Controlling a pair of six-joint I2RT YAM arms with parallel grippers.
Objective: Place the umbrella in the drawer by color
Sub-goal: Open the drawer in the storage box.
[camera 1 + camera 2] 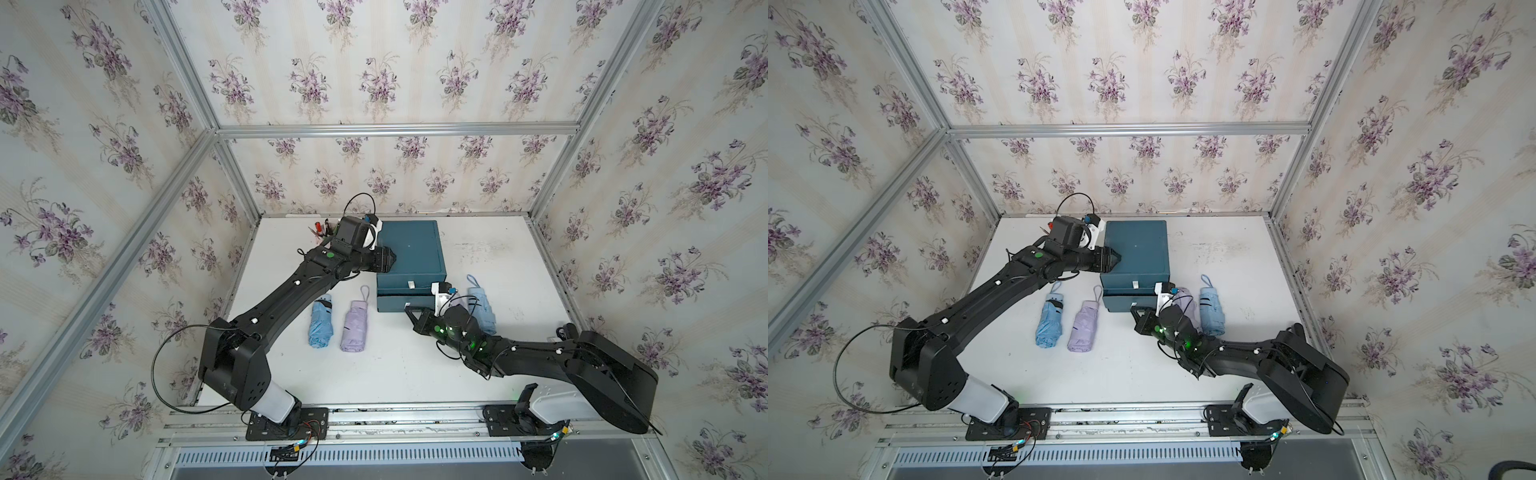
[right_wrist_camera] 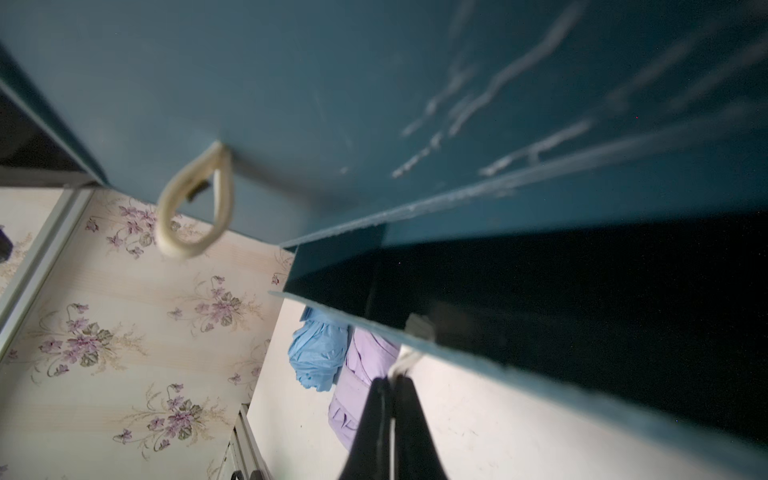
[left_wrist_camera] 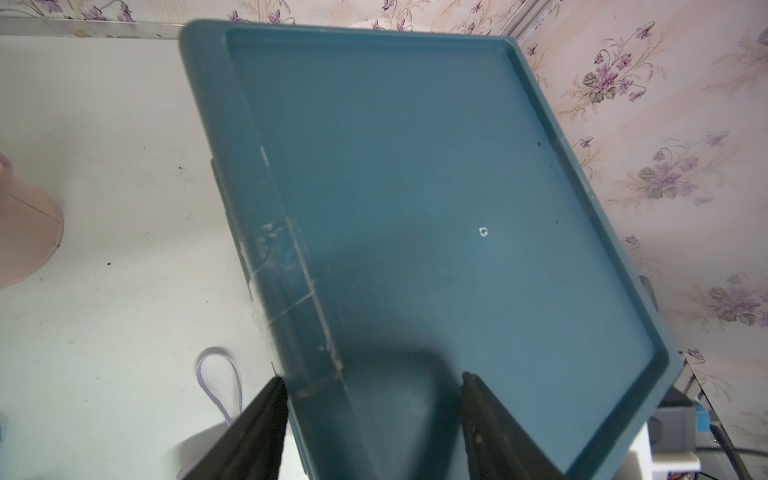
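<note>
The lower drawer's white loop pull (image 2: pixel 404 360) is in my right gripper and the table ahead (image 1: pixel 406 345) is free. I go on pulling until the drawer is wide open.
The teal drawer cabinet (image 1: pixel 411 245) (image 1: pixel 1136 245) stands at the back centre. Its lower drawer (image 1: pixel 390 305) (image 2: pixel 582 316) is pulled out a little, dark inside. My right gripper (image 1: pixel 409 309) (image 1: pixel 1134 311) (image 2: pixel 392 378) is shut on that drawer's white loop pull (image 2: pixel 409 357). My left gripper (image 1: pixel 388 262) (image 1: pixel 1115 257) (image 3: pixel 374 378) is open, its fingers straddling the cabinet's left top edge. A blue umbrella (image 1: pixel 320 322) (image 2: pixel 318 353) and a lilac umbrella (image 1: pixel 355 326) (image 2: pixel 365 370) lie left of the cabinet. Right of it lie another blue one (image 1: pixel 482 307) and another lilac one (image 1: pixel 1185 301), partly hidden by my right wrist.
The upper drawer is closed, its white loop pull (image 2: pixel 195 208) hanging free. A pink holder (image 3: pixel 25 232) with pens (image 1: pixel 322 230) stands at the back left behind my left wrist. Aluminium frame posts and papered walls close in the white table (image 1: pixel 415 365) on three sides.
</note>
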